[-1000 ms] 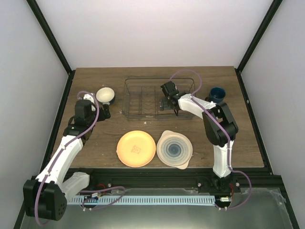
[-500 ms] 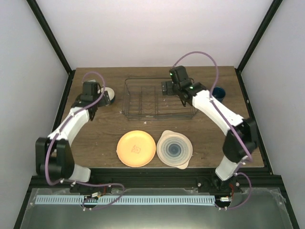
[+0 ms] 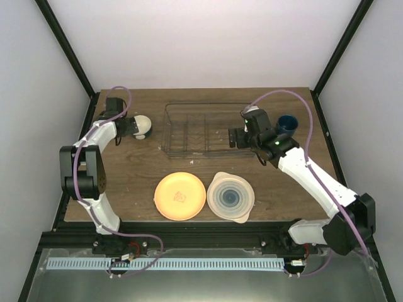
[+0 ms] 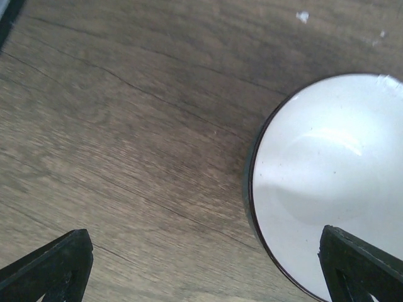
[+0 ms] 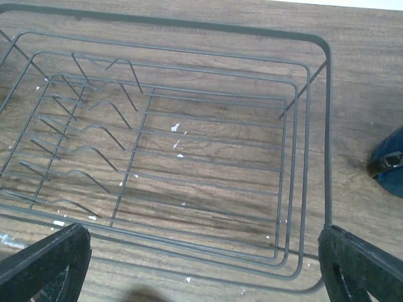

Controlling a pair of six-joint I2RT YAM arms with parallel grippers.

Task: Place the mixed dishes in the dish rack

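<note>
I keep lowering my left gripper until its fingers are on either side of the bowl's rim (image 4: 267, 247), then close it. One finger is over the small white bowl's inside (image 4: 334, 189) and the other is over open wood.
The small white bowl (image 3: 143, 124) sits at the far left of the table; in the left wrist view (image 4: 327, 182) it fills the right side. My left gripper (image 3: 130, 128) (image 4: 203, 251) is open and empty beside it, with one fingertip (image 4: 352, 258) over the bowl's inside. The dish rack (image 3: 189, 131) (image 5: 189, 145) is an empty dark wire basket. My right gripper (image 3: 235, 138) (image 5: 204, 251) is open and empty above its right end. The dark blue mug (image 3: 288, 124) (image 5: 390, 163) stands right of the rack. The orange plate (image 3: 181, 195) and the pale blue-ringed plate (image 3: 230, 197) lie near the front. The striped plate is out of view.
The table's left edge and a black frame post (image 3: 82, 145) run close to the left arm. White specks (image 5: 176, 141) lie on the wood under the rack.
The left arm has come down at the far left, lowering its gripper to the bowl. The right gripper has drawn back from over the rack's middle to its right end.
</note>
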